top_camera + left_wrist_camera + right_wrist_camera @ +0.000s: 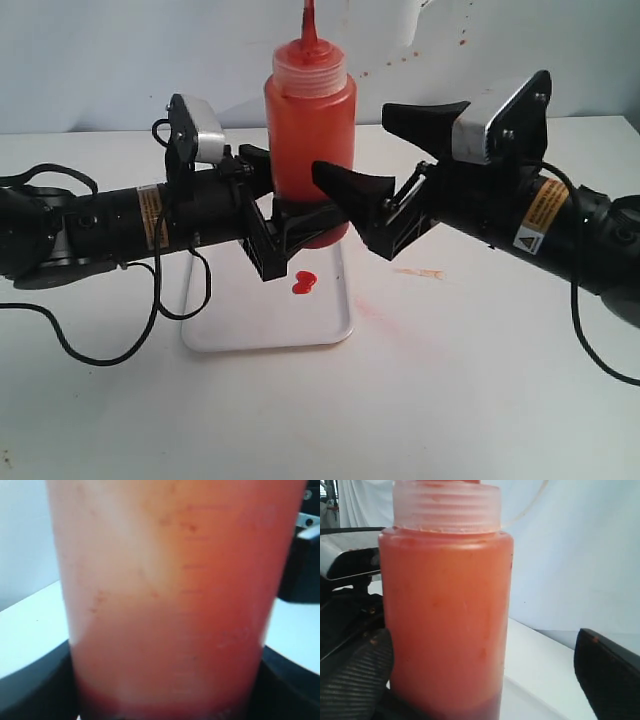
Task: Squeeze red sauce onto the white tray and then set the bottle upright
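Note:
A small orange cap should come along when I carry the bottle [312, 140], because a thin pale strap [532, 505] curves up next to the bottle's neck.
The bottle [310, 130], orange-red with a pointed red nozzle [309, 25], is held upright above the white tray [265, 325]. A small blob of red sauce [304, 284] lies on the tray in front of it. My left gripper [300, 225] is shut on the bottle's lower part; in the left wrist view the bottle [165, 605] fills the picture, with the left gripper [165, 702] around its base. My right gripper [385, 150] is open beside the bottle [445, 620], and in its wrist view the right gripper [480, 680] has its fingers standing apart from the bottle's sides.
A faint orange smear [420, 272] marks the white table right of the tray. Red specks [462, 40] dot the white back wall. Black cables [100, 345] loop on the table under the left arm.

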`<action>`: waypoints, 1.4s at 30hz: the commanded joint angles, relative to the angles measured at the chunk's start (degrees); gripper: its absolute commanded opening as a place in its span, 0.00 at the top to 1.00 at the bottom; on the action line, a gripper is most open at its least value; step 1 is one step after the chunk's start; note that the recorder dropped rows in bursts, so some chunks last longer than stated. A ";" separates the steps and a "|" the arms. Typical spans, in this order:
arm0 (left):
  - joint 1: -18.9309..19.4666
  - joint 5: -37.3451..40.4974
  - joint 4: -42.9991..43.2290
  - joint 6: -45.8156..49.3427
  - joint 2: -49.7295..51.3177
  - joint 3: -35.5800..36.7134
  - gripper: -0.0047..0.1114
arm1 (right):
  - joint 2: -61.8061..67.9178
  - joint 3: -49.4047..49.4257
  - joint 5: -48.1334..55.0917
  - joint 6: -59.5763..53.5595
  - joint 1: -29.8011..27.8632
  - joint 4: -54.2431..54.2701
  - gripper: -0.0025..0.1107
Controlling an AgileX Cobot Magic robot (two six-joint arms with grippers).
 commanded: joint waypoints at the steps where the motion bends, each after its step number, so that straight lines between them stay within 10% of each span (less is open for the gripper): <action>1: -0.05 -2.33 1.30 -2.19 -0.38 -0.88 0.96 | -0.03 -0.29 0.51 -0.70 0.29 -0.11 0.19; 25: -8.96 -3.22 1.47 -1.73 -0.38 -2.03 0.96 | -0.03 -0.29 -1.05 -0.60 0.96 -1.38 0.23; 31: -8.96 -3.22 1.47 -1.73 -0.38 -2.03 0.96 | -0.03 -0.29 -1.05 -0.60 0.96 -0.45 0.42; 39: -8.96 -3.22 0.74 -1.66 -0.38 -2.03 0.96 | -0.03 -0.29 -0.79 -0.60 0.96 1.62 0.95; 42: -8.96 -3.22 0.35 -0.07 -0.38 -2.03 0.96 | -0.03 -0.29 -0.79 -0.74 0.96 1.62 0.98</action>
